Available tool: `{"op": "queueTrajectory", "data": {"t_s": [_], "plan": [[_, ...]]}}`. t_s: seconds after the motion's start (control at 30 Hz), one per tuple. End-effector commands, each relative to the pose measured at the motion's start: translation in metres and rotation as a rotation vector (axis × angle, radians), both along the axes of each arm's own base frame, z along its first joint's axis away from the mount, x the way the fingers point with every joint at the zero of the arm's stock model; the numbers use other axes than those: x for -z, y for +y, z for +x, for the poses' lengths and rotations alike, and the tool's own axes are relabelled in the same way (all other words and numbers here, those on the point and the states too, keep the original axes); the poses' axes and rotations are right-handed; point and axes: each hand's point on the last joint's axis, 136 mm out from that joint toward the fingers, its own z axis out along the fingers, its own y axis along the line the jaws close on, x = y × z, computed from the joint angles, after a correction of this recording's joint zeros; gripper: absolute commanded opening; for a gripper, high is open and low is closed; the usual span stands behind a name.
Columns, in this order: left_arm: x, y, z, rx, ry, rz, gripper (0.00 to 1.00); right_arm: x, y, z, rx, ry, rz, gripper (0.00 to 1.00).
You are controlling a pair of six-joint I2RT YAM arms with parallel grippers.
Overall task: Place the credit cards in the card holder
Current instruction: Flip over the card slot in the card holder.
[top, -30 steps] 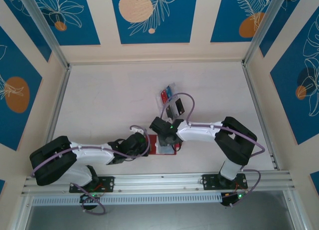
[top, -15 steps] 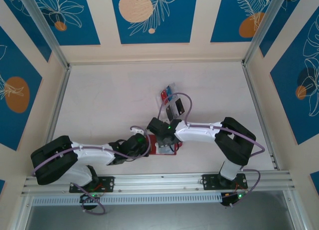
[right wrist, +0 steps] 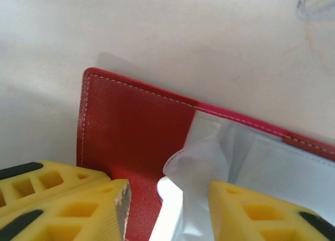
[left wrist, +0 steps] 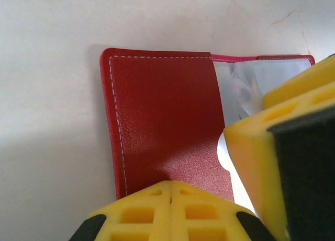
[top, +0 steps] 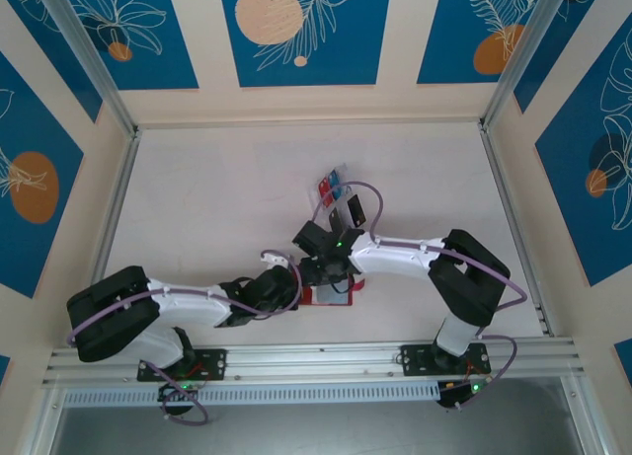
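Observation:
I should back off, open my left gripper and take the red cover's side edge before my right gripper fetches a card, because my left gripper's closed fingers rest on top of the red cover.
The red card holder lies open on the table near the arms, its red cover flat and its clear sleeves puffed up. My left gripper is shut, its tips resting on the red cover's near edge. My right gripper stands open over the holder, a lifted clear sleeve between its fingers and touching the right one; no card is between them. Its yellow finger sits at the right of the left wrist view. The credit cards, red and blue and black, lie farther back.
The cards rest in a clear plastic tray just beyond the right wrist; its corner is in the right wrist view. Both arms crowd together over the holder. White tabletop spreads to the left and far side, and metal rails border it.
The right wrist has turned and shifted slightly to the far left over the holder. The left gripper has crept a little right along the holder's edge.

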Motion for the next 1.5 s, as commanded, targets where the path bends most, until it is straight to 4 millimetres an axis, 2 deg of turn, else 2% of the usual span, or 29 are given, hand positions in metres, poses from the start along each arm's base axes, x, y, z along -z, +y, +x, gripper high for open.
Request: {"op": "queueTrajectory", "data": {"t_s": [0.0, 0.2, 0.53, 0.77, 0.9, 1.07, 1.2, 1.3, 1.47], "plan": [[0.036, 0.024, -0.032, 0.042, 0.121, 0.120, 0.06, -0.019, 0.021, -0.005, -0.029, 0.033, 0.165, 0.50], [0.035, 0.028, -0.031, 0.030, 0.113, 0.125, 0.07, -0.033, 0.036, -0.001, -0.037, 0.064, 0.319, 0.52], [0.027, 0.040, -0.030, -0.002, 0.095, 0.131, 0.10, -0.047, 0.055, 0.010, -0.069, 0.086, 0.476, 0.53], [0.026, 0.045, -0.031, -0.010, 0.091, 0.140, 0.12, -0.087, 0.062, 0.014, -0.151, 0.028, 0.540, 0.54], [0.024, 0.045, -0.031, -0.013, 0.088, 0.130, 0.13, -0.096, 0.049, 0.020, -0.122, -0.016, 0.505, 0.54], [0.015, 0.050, -0.031, -0.016, 0.078, 0.130, 0.17, -0.090, 0.017, 0.022, -0.047, -0.057, 0.410, 0.52], [0.000, 0.065, -0.029, -0.053, 0.041, 0.138, 0.25, -0.072, 0.002, 0.011, -0.027, -0.035, 0.358, 0.41], [-0.013, 0.073, -0.030, -0.052, 0.009, 0.132, 0.33, -0.053, -0.001, 0.004, -0.025, -0.010, 0.314, 0.31], [-0.030, 0.088, -0.033, -0.062, -0.014, 0.123, 0.42, -0.031, 0.012, -0.006, -0.060, 0.014, 0.255, 0.26]]}}
